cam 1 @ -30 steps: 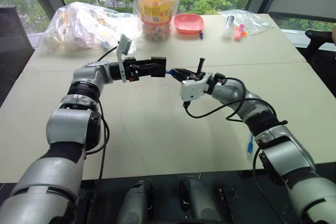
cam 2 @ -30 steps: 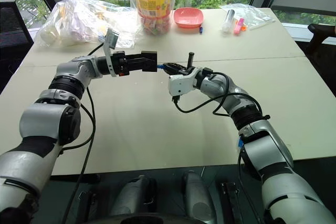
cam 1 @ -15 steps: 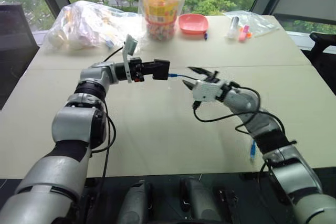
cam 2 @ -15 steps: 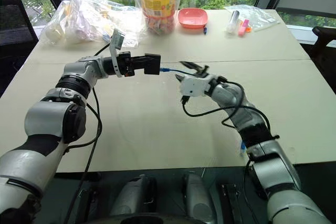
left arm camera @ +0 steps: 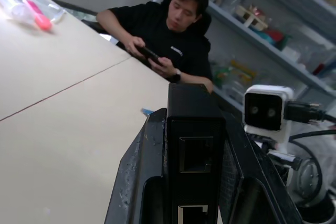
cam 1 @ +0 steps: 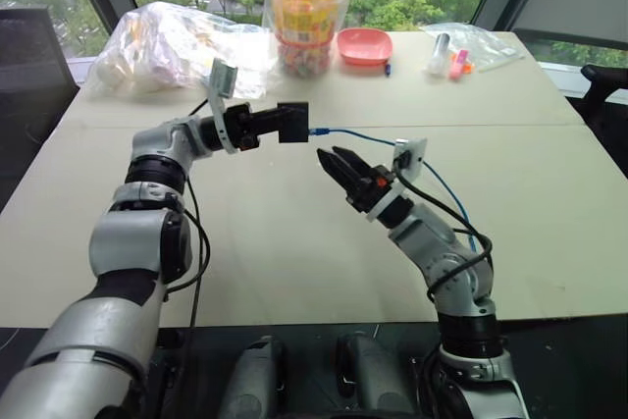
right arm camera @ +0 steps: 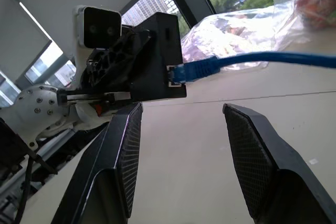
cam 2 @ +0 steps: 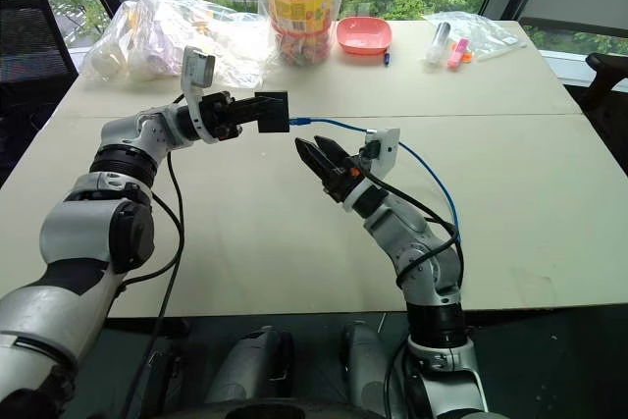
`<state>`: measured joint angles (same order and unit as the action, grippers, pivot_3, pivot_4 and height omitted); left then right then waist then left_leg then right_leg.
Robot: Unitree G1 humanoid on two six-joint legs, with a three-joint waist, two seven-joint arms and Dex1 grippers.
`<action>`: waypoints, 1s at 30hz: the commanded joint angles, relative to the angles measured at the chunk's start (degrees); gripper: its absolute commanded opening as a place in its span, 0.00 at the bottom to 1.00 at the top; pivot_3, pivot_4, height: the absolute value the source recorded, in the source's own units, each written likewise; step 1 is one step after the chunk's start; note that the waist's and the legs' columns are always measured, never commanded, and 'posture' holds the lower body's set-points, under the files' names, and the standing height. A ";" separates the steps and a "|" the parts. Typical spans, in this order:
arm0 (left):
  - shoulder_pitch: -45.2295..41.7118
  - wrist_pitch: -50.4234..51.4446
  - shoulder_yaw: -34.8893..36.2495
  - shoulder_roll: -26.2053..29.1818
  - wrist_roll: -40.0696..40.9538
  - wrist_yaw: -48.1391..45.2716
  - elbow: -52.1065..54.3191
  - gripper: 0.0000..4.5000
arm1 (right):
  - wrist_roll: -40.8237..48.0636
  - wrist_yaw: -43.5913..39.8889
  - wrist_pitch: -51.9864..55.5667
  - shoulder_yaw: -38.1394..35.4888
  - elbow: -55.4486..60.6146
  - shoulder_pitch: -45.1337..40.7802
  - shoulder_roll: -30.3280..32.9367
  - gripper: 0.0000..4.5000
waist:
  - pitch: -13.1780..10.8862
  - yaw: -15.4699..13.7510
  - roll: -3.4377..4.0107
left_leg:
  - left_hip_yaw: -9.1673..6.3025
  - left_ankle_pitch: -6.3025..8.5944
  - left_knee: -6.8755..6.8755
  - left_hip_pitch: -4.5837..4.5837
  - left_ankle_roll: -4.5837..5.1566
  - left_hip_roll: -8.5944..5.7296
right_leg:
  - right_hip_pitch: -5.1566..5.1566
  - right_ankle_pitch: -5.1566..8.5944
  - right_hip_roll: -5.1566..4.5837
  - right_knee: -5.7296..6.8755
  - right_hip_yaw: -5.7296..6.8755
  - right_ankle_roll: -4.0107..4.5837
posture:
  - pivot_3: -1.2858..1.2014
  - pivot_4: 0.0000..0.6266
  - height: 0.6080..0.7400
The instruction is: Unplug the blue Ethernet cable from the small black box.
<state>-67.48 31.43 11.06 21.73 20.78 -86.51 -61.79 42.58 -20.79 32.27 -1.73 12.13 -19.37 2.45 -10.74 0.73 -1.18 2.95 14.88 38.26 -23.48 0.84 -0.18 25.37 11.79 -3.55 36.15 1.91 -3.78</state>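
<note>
I expect the blue Ethernet cable (cam 1: 449, 190) to stay curved and drag along when I pull its plug out, because the cable has a loose arc (cam 1: 365, 135) past the plug.
The small black box (cam 1: 292, 122) is held up over the table, my left gripper (left arm camera: 193, 114) shut on its sides. The blue Ethernet cable (cam 1: 355, 135) is plugged into the box's edge by its blue plug (right arm camera: 188, 70). From there it arcs to the right and drops past my right arm. My right gripper (cam 1: 330, 154) is open, just below and to the right of the plug, touching neither box nor cable. Its two fingers (right arm camera: 123, 150) stand wide apart under the plug.
At the table's far side lie clear plastic bags (cam 1: 167, 41), a bagged snack jar (cam 1: 306, 7), a pink bowl (cam 1: 364, 45) and markers in a bag (cam 1: 449, 54). A seated person (left arm camera: 168, 35) holding a phone shows beyond the table.
My right gripper was shut at the plug beside the box; it has opened and drawn back below the cable. The box stays in my left gripper, cable still plugged in.
</note>
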 commanded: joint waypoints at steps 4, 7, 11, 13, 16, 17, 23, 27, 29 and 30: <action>5.11 8.51 0.65 -1.23 5.93 0.40 13.51 0.12 | 2.63 0.49 -0.19 -1.05 0.17 -2.09 -3.07 0.56 | 0.00 0.03 0.00 | 0.00 0.03 -0.01 -0.02 0.04 -0.03 | 0.00 0.00 0.00 0.00 0.00 -0.01 | 0.52 0.24 1.00; 7.30 10.63 0.28 -1.69 7.21 1.64 17.51 0.12 | 2.44 0.13 -0.65 -1.30 -0.82 -2.76 -3.46 0.56 | 0.00 0.08 0.00 | -0.01 0.03 -0.01 -0.01 0.04 -0.03 | 0.00 0.00 0.02 0.00 0.00 -0.02 | 0.52 0.24 1.00; 8.43 11.81 0.33 -1.86 8.30 3.09 19.53 0.12 | 2.42 -0.48 -0.73 -1.38 -1.28 -3.13 -3.64 0.56 | 0.00 0.08 0.00 | -0.02 0.02 0.00 0.00 0.04 -0.02 | 0.00 0.00 0.02 0.01 0.00 -0.02 | 0.52 0.24 1.00; 8.66 12.06 0.42 -1.91 8.71 3.58 19.99 0.12 | 2.41 -0.72 -0.74 -1.36 -1.34 -3.15 -3.69 0.56 | 0.00 0.08 0.00 | -0.01 0.02 0.00 0.00 0.04 -0.02 | 0.00 0.00 0.04 0.01 0.00 -0.01 | 0.52 0.24 1.00; 8.96 12.48 0.57 -1.98 9.41 4.26 20.68 0.12 | 2.37 -0.89 -0.69 -1.26 -1.10 -2.97 -3.82 0.56 | 0.00 0.08 0.00 | -0.01 0.02 0.00 0.00 0.04 -0.02 | 0.00 0.00 0.05 0.01 0.00 -0.02 | 0.52 0.24 1.00; 8.98 12.57 0.69 -2.02 9.74 4.57 20.78 0.12 | 2.35 -0.88 -0.67 -1.21 -1.04 -2.92 -3.88 0.56 | 0.00 0.07 0.00 | -0.01 0.02 0.00 0.00 0.04 -0.02 | 0.00 0.00 0.05 0.01 0.00 -0.02 | 0.52 0.24 1.00; 8.61 13.29 1.36 -1.89 11.53 5.58 20.26 0.12 | 6.02 -0.46 -0.44 -2.86 -1.22 -2.81 -6.43 0.56 | 0.00 0.08 0.00 | -0.01 0.02 0.00 0.00 0.04 -0.02 | 0.00 0.00 0.04 0.00 0.00 -0.02 | 0.52 0.24 1.00; 8.57 14.36 1.77 -1.66 12.94 5.73 20.16 0.12 | 9.66 0.33 0.07 -4.65 -1.12 -2.73 -8.44 0.56 | 0.00 0.09 0.00 | -0.02 0.02 0.00 0.00 0.04 -0.01 | 0.00 0.00 0.02 0.01 0.00 -0.02 | 0.52 0.24 1.00; 8.68 14.79 2.11 -1.71 13.61 5.95 20.29 0.12 | 10.96 0.61 0.11 -5.12 -1.03 -2.67 -9.03 0.56 | 0.00 0.10 0.00 | -0.02 0.02 0.00 0.00 0.04 -0.01 | 0.00 0.00 0.01 0.01 0.00 -0.01 | 0.52 0.24 1.00; 8.59 14.92 2.54 -1.77 13.95 6.39 20.01 0.12 | 11.33 0.56 0.19 -5.14 -0.99 -2.59 -9.13 0.56 | 0.00 0.09 0.00 | -0.02 0.02 -0.01 0.00 0.04 -0.01 | 0.00 0.00 0.01 0.01 0.00 -0.01 | 0.52 0.24 1.00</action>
<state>-58.13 45.95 12.24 19.71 32.96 -80.60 -43.60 51.76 -20.16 32.42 -6.58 9.73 -21.45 -5.81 -10.74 0.82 -1.18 2.93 14.90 38.25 -23.48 0.88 -0.19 25.38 11.78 -3.55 36.15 1.90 -3.79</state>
